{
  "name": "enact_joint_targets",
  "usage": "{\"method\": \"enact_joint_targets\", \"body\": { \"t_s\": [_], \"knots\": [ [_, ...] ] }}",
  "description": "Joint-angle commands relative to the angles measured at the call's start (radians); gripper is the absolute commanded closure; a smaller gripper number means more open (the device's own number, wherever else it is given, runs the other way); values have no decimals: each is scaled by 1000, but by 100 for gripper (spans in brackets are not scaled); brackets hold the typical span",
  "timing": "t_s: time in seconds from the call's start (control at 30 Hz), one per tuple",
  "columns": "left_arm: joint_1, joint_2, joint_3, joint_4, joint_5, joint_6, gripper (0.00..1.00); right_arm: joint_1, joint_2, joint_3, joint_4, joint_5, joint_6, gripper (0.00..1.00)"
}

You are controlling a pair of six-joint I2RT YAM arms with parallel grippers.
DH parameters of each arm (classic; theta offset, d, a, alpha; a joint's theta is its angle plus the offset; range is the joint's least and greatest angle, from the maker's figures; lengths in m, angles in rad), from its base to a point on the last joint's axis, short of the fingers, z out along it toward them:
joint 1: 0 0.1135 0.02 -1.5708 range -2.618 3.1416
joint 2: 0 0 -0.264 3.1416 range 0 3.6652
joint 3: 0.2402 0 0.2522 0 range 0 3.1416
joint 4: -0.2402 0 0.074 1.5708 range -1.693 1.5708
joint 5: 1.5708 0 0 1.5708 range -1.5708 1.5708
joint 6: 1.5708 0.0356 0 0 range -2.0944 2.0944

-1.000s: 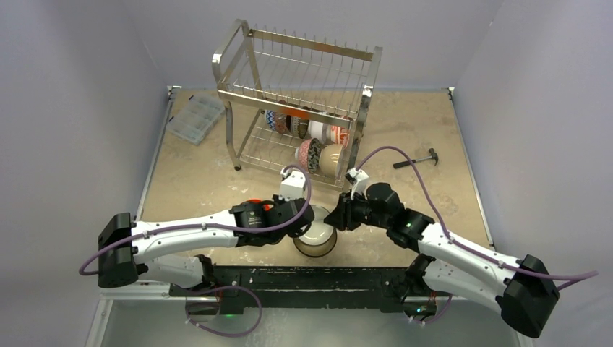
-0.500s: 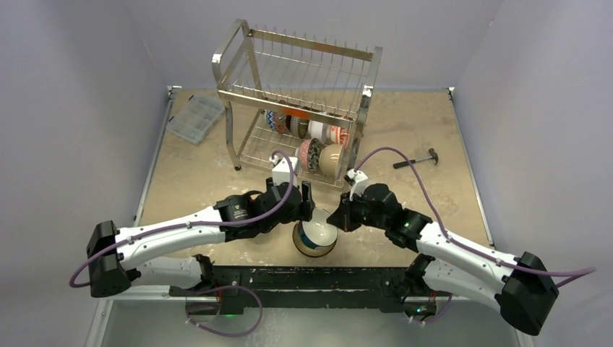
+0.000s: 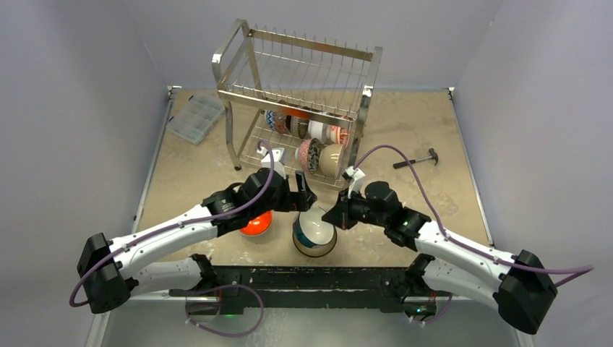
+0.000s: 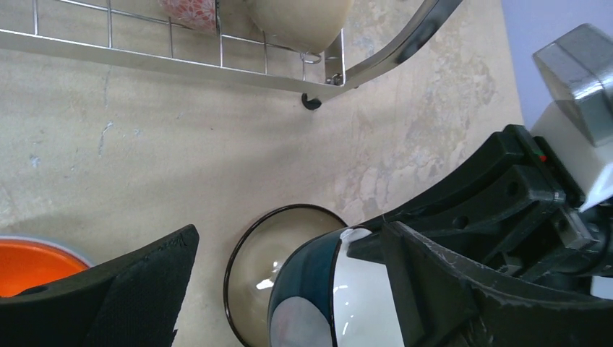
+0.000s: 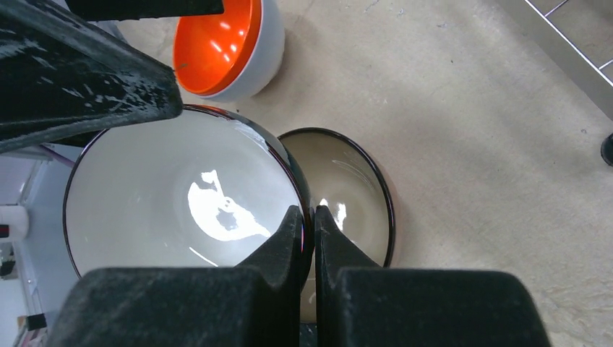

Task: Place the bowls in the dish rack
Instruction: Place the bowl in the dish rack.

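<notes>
The teal bowl is tilted over the brown bowl, so next my right gripper lifts and turns the teal bowl first. Then my left gripper should take its rim (image 4: 335,289) and base.
A teal bowl with a white inside (image 3: 315,233) is tilted over a brown dark-rimmed bowl (image 4: 264,253) on the table. My right gripper (image 3: 332,215) is shut on the teal bowl's rim (image 5: 306,217), one finger inside and one outside. My left gripper (image 3: 298,196) stands open just above and behind it, its fingers (image 4: 123,289) clear on either side of the teal bowl (image 4: 318,289). An orange-red bowl (image 3: 257,223) sits to the left. The dish rack (image 3: 296,79) stands behind, with several bowls (image 3: 312,141) on its lower tier.
A clear plastic compartment box (image 3: 195,117) lies at the back left. A hammer (image 3: 418,159) lies to the right of the rack. The rack's front rail and foot (image 4: 311,101) are close ahead of the left gripper.
My left gripper opened, let go of the teal bowl and moved back toward the rack, uncovering the orange-red bowl. My right gripper shut on the bowl's rim, and the bowl now tilts.
</notes>
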Motion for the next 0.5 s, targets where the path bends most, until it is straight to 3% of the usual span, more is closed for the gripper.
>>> {"method": "enact_joint_targets", "body": {
  "t_s": [0.0,0.3,0.47],
  "knots": [
    [69,-39,-46,122,145,-9,3,-32,37,32,163,-102,3,100],
    [279,-69,-177,341,430,-144,1,-76,101,24,284,-182,28,100],
    [340,-82,-258,503,500,-231,1,-98,117,32,310,-209,33,100]
  ]
}}
